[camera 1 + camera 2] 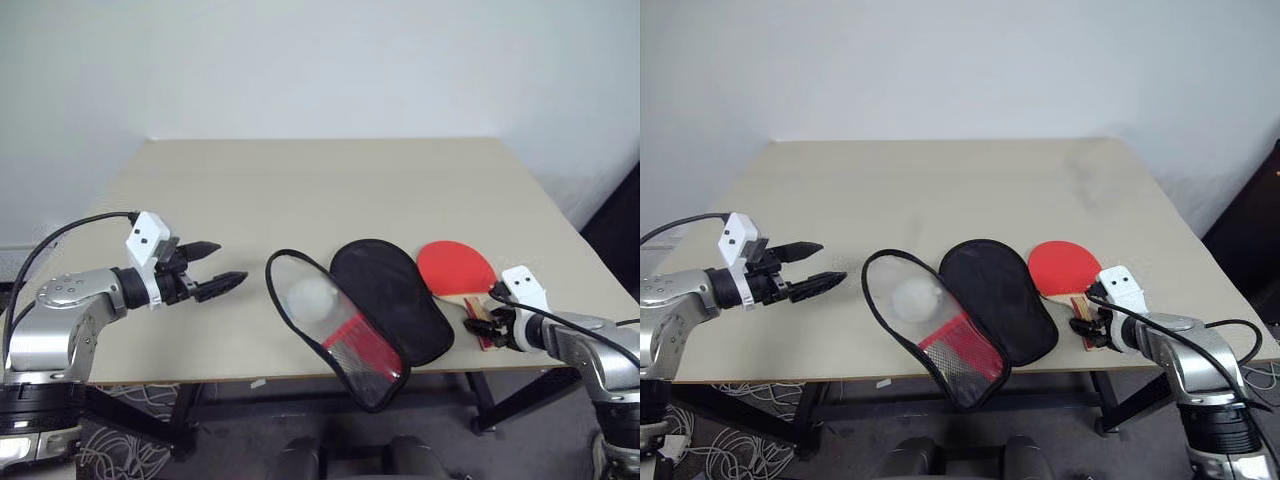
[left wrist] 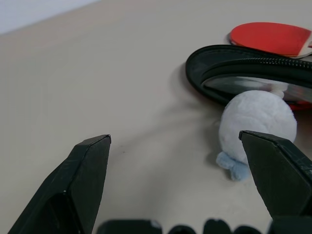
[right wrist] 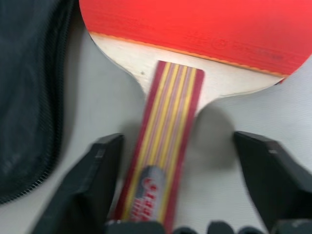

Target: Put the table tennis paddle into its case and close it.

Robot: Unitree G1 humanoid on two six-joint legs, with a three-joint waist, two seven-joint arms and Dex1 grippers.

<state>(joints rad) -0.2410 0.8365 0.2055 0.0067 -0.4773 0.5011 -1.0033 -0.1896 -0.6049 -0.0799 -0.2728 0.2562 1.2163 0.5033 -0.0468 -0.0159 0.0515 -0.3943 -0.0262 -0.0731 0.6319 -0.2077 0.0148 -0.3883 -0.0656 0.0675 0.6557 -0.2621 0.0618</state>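
I expect the white ball (image 1: 312, 301) to stay behind when I fold the mesh half over, because the ball looks hazy under the mesh half's clear window (image 1: 294, 272).
The table tennis paddle (image 1: 455, 267) lies flat at the table's front right, red face up, its striped handle (image 3: 165, 146) pointing at the front edge. My right gripper (image 1: 483, 322) stands open astride that handle, one finger on each side, with a gap still showing on one side. Left of the paddle, its case (image 1: 390, 300) lies unzipped and spread in two halves: the black lining faces up, and a black-trimmed mesh half (image 1: 340, 345) shows red underneath. My left gripper (image 1: 230, 262) hovers open and empty to the left of the case, pointing at it.
A white ball (image 1: 308, 297) sits at the mesh half's far end, close ahead of the left fingers (image 2: 87, 170). The case's near end overhangs the front edge of the beige table (image 1: 300, 190). Dark floor and cables lie below the edge.
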